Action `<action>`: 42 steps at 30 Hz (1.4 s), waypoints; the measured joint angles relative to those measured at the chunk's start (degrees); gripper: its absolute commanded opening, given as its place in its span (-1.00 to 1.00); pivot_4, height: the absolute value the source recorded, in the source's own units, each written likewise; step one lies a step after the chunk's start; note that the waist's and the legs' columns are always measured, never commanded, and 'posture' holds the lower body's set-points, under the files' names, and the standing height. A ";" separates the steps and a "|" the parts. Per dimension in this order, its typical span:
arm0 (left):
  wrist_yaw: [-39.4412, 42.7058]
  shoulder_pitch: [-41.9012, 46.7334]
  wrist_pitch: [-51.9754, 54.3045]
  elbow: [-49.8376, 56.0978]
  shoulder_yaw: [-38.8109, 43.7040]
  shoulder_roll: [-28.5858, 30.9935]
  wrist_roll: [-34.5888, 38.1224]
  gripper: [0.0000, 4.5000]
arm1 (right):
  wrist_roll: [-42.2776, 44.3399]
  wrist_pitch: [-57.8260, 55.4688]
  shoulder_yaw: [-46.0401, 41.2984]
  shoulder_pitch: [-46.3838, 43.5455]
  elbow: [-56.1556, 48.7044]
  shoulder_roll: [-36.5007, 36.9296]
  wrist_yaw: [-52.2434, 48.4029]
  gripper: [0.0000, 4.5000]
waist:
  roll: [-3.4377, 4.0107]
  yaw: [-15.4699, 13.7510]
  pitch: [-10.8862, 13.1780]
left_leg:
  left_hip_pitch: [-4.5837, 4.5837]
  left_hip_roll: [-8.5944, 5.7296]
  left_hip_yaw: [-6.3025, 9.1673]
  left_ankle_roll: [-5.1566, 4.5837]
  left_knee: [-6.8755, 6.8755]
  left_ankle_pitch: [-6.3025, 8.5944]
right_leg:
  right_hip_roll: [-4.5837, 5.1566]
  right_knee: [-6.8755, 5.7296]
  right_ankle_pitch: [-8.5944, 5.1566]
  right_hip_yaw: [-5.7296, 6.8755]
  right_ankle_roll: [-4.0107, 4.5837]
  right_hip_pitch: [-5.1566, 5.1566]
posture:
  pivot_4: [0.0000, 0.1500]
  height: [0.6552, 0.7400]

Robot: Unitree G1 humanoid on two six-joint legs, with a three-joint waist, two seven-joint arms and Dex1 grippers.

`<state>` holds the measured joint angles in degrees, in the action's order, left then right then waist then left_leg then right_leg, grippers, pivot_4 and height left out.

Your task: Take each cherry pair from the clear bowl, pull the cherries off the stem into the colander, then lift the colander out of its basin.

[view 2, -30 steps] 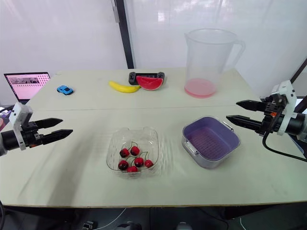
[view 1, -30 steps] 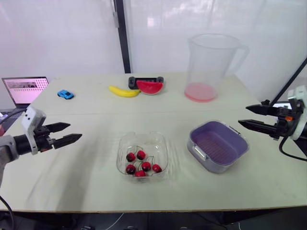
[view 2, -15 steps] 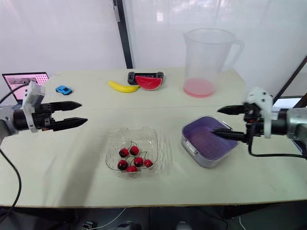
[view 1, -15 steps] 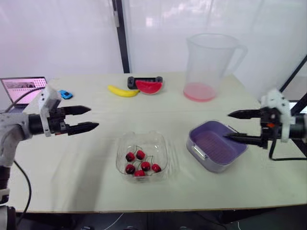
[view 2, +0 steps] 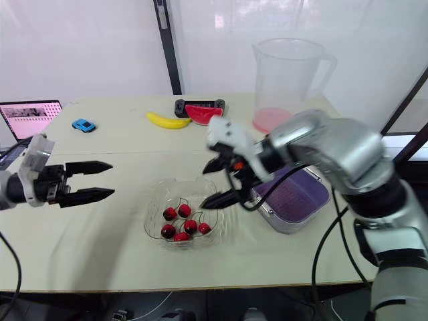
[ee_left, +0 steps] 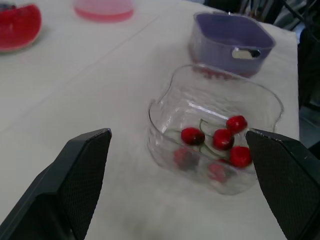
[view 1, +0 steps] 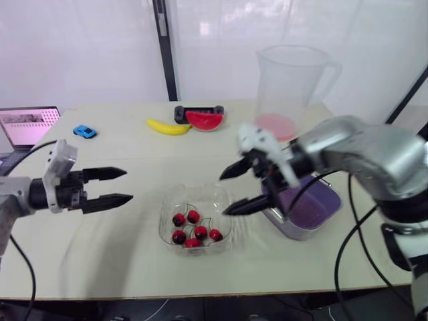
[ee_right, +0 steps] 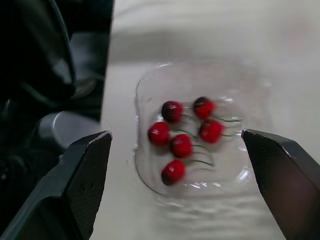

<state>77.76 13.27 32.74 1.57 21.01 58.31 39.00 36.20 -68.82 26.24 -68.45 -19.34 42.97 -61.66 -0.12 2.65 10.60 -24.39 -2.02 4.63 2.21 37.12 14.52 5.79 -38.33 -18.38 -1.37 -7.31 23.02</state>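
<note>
I expect the back two cherries [view 1: 186,218] to come up together, untangled, when I lift one, because the back pair's green stems [ee_right: 229,120] lie clear of the other stems.
A clear bowl [view 1: 168,208] at the table's front middle holds several red cherries [view 1: 194,227] joined in pairs by green stems. To its right the purple colander [view 1: 313,205] sits in its grey basin, partly hidden by my right arm. My right gripper [view 1: 224,194] hovers open above the bowl's right edge, fingers pointing left. In the right wrist view the cherries [ee_right: 185,134] lie between its fingers [ee_right: 80,185]. My left gripper [view 1: 127,185] is open, level, left of the bowl and apart from it. The left wrist view shows the bowl [ee_left: 261,96] and colander [ee_left: 230,42] ahead.
A tall clear pitcher [view 1: 291,87] with pink liquid stands at the back right. A banana [view 1: 167,127], a watermelon slice [view 1: 204,121] and a black device [view 1: 195,110] lie at the back middle. A blue toy car [view 1: 83,131] and a laptop [view 1: 27,126] are far left.
My right arm has swept left, from beside the colander to above the bowl's right edge, still open. My left gripper has risen a little and stays left of the bowl.
</note>
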 measured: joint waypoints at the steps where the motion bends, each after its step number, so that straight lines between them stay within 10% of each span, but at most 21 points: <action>1: 0.13 -2.04 0.06 1.14 0.34 -0.04 0.06 1.00 | -1.63 0.48 1.55 -0.60 1.35 -1.62 0.96 0.98 | -0.01 0.00 0.01 | -0.07 -0.05 -0.02 0.10 0.03 -0.06 | 0.07 -0.10 0.00 -0.01 0.00 0.09 | 1.00 1.00; 15: -4.17 -13.97 -0.96 10.70 10.55 -3.97 2.93 1.00 | -15.40 -1.12 12.16 1.02 14.02 -21.39 14.85 0.98 | -0.29 -0.03 -0.12 | -0.03 -0.10 0.09 0.49 0.00 -0.29 | 0.08 -0.71 0.00 0.05 0.00 0.33 | 1.00 1.00; 20: -4.76 -15.83 2.17 12.68 12.23 -3.19 5.51 1.00 | -18.17 -1.23 15.29 4.18 16.09 -22.81 17.40 0.24 | -0.29 -0.07 -0.12 | -0.03 -0.11 0.09 0.42 0.00 -0.24 | 0.09 -0.73 0.00 0.05 0.01 0.35 | 1.00 1.00; 35: -10.58 -17.04 5.50 17.65 13.97 -4.07 10.06 1.00 | -23.77 -0.93 15.41 5.28 19.35 -26.16 21.75 0.24 | -0.29 -0.04 -0.13 | -0.01 -0.10 0.10 0.43 -0.02 -0.25 | 0.07 -0.75 0.00 0.05 0.01 0.37 | 1.00 1.00; 42: -11.47 -16.20 5.49 17.32 13.94 -3.44 10.19 1.00 | -25.53 0.09 16.33 6.50 20.69 -26.34 21.58 -0.66 | -0.30 0.02 -0.13 | -0.01 -0.10 0.09 0.43 -0.02 -0.25 | 0.06 -0.75 0.00 0.05 0.01 0.38 | 1.00 1.00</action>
<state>66.29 -2.93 38.23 18.88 34.96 54.87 49.19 10.67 -68.73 42.58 -61.95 1.35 16.63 -40.08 -0.41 2.67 10.47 -24.40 -2.12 4.72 2.64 37.09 14.27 5.86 -39.08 -18.38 -1.32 -7.29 23.39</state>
